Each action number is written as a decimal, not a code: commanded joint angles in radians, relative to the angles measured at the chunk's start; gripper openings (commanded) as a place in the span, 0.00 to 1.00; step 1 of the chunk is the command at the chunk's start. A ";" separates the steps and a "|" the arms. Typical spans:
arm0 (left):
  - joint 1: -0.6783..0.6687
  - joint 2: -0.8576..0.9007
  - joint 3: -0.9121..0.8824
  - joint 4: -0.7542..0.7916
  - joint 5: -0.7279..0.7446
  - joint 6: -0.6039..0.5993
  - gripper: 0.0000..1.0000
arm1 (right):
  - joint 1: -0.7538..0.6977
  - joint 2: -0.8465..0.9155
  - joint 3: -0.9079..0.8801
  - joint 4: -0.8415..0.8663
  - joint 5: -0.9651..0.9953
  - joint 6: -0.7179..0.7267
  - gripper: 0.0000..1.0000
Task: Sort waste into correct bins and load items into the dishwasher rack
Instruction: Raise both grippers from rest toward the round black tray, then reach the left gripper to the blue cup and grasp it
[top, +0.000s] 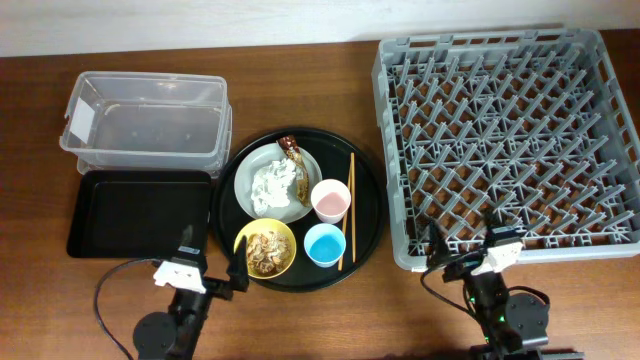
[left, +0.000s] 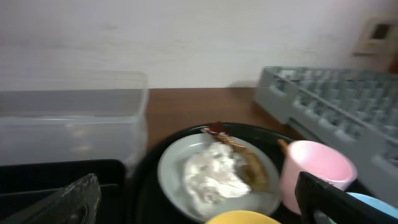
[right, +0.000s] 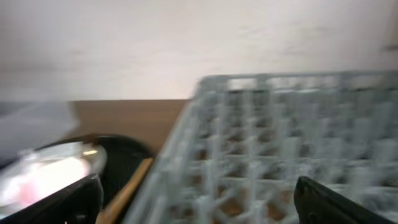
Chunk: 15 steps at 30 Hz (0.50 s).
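The blue cup (top: 325, 244) is standing with its opening facing up. Next, my left gripper picks it up and tips it so my right gripper can take it before loading the grey rack (top: 438, 206).
Crumpled white tissue (top: 272, 185) lies on a white plate (top: 252, 200) with a brown-gold wrapper (top: 291, 150) at its far edge. Beige food scraps (top: 265, 250) fill a yellow bowl (top: 243, 240). The pink cup (top: 329, 200) and the blue cup (top: 324, 244) stand beside them on the round black tray (top: 368, 215). The clear tub (top: 145, 125) and the black rectangular tray (top: 140, 212) are at the left, and the grey rack (top: 510, 140) is at the right. My left gripper (top: 212, 258) is open and empty in front of the yellow bowl. My right gripper (top: 463, 242) is open and empty at the rack's front edge.
Wooden chopsticks (top: 350, 210) lie on the round tray's right side. The left wrist view shows the tissue (left: 214, 174), the pink cup (left: 317, 171) and the clear tub (left: 68, 124) ahead. The right wrist view is blurred and shows the rack (right: 280, 124) and a chopstick (right: 127, 190).
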 joint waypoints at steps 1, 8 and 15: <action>0.002 0.008 -0.002 0.019 0.154 -0.042 0.99 | -0.006 -0.008 -0.007 0.003 -0.327 0.095 0.99; 0.003 0.104 0.296 -0.131 0.216 -0.119 0.99 | -0.006 0.057 0.312 -0.188 -0.386 0.209 0.99; 0.002 0.765 0.932 -0.751 0.243 -0.105 0.99 | -0.006 0.617 0.982 -0.818 -0.309 0.077 0.99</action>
